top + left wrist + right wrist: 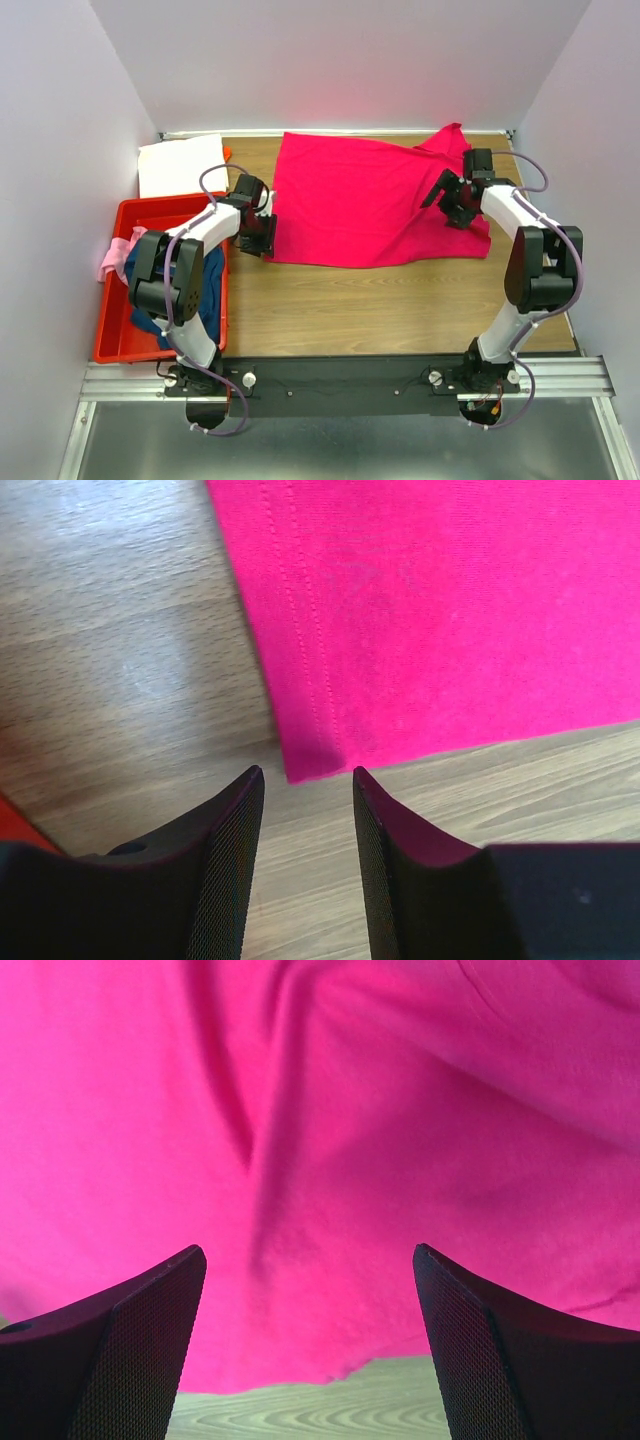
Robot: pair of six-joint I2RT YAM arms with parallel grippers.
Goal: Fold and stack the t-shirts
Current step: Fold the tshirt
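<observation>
Next, my right gripper leaves its spot above creases (pixel 424 213) short of the magenta-pink t-shirt's near edge and takes that edge (pixel 455 256) before my left gripper lifts the t-shirt's corner.
The magenta-pink t-shirt (pixel 370 200) lies spread flat across the middle of the table. My left gripper (pixel 258 232) is open and empty at its near-left corner. In the left wrist view the gripper (pixel 308 775) has that corner of the shirt (pixel 420 610) just ahead of the tips. My right gripper (pixel 455 205) is open and empty over the shirt's right side. In the right wrist view the gripper (pixel 310 1255) hovers above the cloth (pixel 330 1110) near its edge. The white t-shirt (pixel 180 165) lies folded at the back left. The navy t-shirt (pixel 214 285) and the pale pink one (pixel 112 258) are in the bin.
A red plastic bin (pixel 108 330) stands at the left edge, partly under my left arm. White walls close in the table at the back and on both sides. Bare wood (pixel 370 310) lies between the shirt and the arm bases.
</observation>
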